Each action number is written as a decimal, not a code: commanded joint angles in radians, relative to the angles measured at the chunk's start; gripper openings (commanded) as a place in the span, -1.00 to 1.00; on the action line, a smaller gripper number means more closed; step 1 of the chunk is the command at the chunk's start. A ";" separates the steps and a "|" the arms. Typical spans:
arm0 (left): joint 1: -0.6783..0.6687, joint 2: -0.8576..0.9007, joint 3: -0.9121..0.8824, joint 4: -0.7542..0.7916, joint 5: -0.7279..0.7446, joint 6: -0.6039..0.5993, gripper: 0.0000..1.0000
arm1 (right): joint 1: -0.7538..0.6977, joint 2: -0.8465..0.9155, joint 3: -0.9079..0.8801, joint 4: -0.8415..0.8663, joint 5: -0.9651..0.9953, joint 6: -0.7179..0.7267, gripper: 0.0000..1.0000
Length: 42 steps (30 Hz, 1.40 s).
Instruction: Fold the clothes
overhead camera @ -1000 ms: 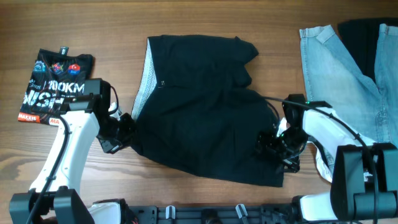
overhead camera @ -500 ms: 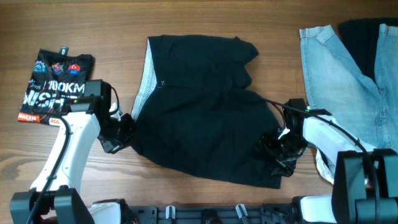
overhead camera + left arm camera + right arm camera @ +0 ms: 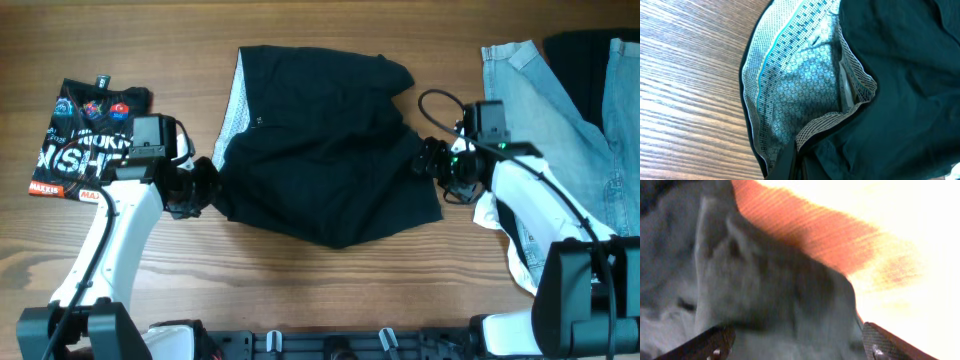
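Observation:
The front edge of the black shorts (image 3: 832, 126) hangs in loose ripples (image 3: 869, 86), so it will straighten out and cover most of the mesh lining when I pull it.
The black shorts (image 3: 320, 150) lie spread mid-table, with the whitish mesh lining (image 3: 232, 125) showing along their left edge. My left gripper (image 3: 200, 190) is shut on that left edge. In the left wrist view the fingers (image 3: 797, 167) pinch the hem beside the mesh lining (image 3: 800, 85). My right gripper (image 3: 432, 162) is at the shorts' right edge. In the blurred right wrist view its fingers (image 3: 797, 342) stand wide apart with dark cloth (image 3: 765, 295) bulging between them.
A folded black printed T-shirt (image 3: 90, 135) lies at the far left. Light-blue denim (image 3: 540, 110) and another dark garment (image 3: 590, 60) lie at the right. A white cloth piece (image 3: 518, 258) lies under the right arm. Bare wood runs along the front edge.
My right gripper has swept up and away from the front edge, carrying the shorts' lower right corner upward, so the shorts look shorter. My left gripper moved away from the front with its edge.

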<state>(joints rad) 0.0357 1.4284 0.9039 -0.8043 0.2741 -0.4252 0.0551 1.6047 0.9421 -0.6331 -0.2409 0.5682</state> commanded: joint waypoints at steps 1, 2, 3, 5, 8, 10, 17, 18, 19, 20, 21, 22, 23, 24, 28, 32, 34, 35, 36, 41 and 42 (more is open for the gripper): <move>-0.050 -0.008 -0.003 0.005 0.006 -0.013 -0.92 | -0.002 -0.003 0.082 -0.185 0.050 -0.039 0.74; -0.071 -0.008 -0.003 0.004 0.005 -0.013 -0.92 | -0.002 -0.019 0.084 -0.261 0.050 -0.002 0.75; -0.085 -0.008 -0.003 0.004 0.005 -0.013 -0.92 | -0.002 -0.026 0.084 -0.306 0.050 0.011 0.77; -0.107 -0.008 -0.003 0.001 -0.016 -0.013 -0.92 | -0.002 -0.026 0.077 -0.365 0.050 0.011 0.78; -0.116 -0.008 -0.003 -0.007 -0.040 -0.013 -0.92 | 0.004 -0.026 0.005 -0.383 0.046 0.019 0.78; -0.116 -0.008 -0.003 -0.009 -0.040 -0.013 -0.92 | 0.011 -0.026 -0.055 -0.320 0.034 0.038 0.78; -0.116 -0.008 -0.003 -0.072 -0.047 -0.013 -0.92 | 0.031 -0.025 -0.243 -0.053 0.008 0.120 0.55; -0.116 -0.008 -0.003 -0.086 -0.060 -0.013 -0.92 | 0.031 -0.025 -0.254 -0.030 0.009 0.120 0.37; -0.116 -0.008 -0.003 -0.109 -0.087 -0.013 -0.92 | 0.031 -0.025 -0.262 0.002 0.008 0.119 -0.07; -0.116 -0.008 -0.003 -0.133 -0.128 -0.013 -0.92 | 0.031 -0.025 -0.262 0.024 0.008 0.119 -0.66; -0.116 -0.008 -0.003 -0.145 -0.157 -0.013 -0.92 | 0.031 -0.025 -0.261 0.037 0.008 0.119 -0.91; -0.116 -0.008 -0.003 -0.148 -0.162 -0.013 -0.92 | 0.031 -0.025 -0.257 0.038 0.008 0.113 -0.91; -0.116 -0.008 -0.003 -0.152 -0.160 -0.013 -0.92 | 0.030 -0.025 -0.249 0.024 0.008 0.109 -0.91; -0.116 -0.008 -0.003 -0.172 -0.160 -0.014 -0.92 | 0.030 -0.027 -0.237 -0.002 0.008 0.095 -0.91; -0.116 -0.008 -0.003 -0.272 -0.164 -0.028 -0.49 | 0.029 -0.044 -0.199 -0.143 0.097 0.085 -0.91; -0.116 -0.008 -0.003 -0.306 -0.164 -0.063 0.67 | 0.029 -0.045 -0.196 -0.146 0.100 0.084 -0.91; -0.116 -0.008 -0.008 -0.305 -0.164 -0.096 1.00 | 0.029 -0.045 -0.196 -0.138 0.099 0.082 -0.91; -0.117 -0.008 -0.019 -0.303 -0.164 -0.121 1.00 | 0.029 -0.045 -0.196 -0.136 0.099 0.081 -0.92; -0.117 -0.008 -0.037 -0.290 -0.165 -0.142 1.00 | 0.029 -0.045 -0.196 -0.134 0.099 0.081 -0.91; -0.117 -0.007 -0.215 -0.033 -0.172 -0.229 1.00 | 0.029 -0.044 -0.196 -0.135 0.099 0.060 -0.91; -0.117 -0.007 -0.237 0.001 -0.175 -0.243 1.00 | 0.029 -0.044 -0.196 -0.134 0.099 0.060 -0.91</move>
<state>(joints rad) -0.0769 1.4261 0.7448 -0.8787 0.1162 -0.5934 0.0799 1.5524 0.7292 -0.7723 -0.1783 0.6483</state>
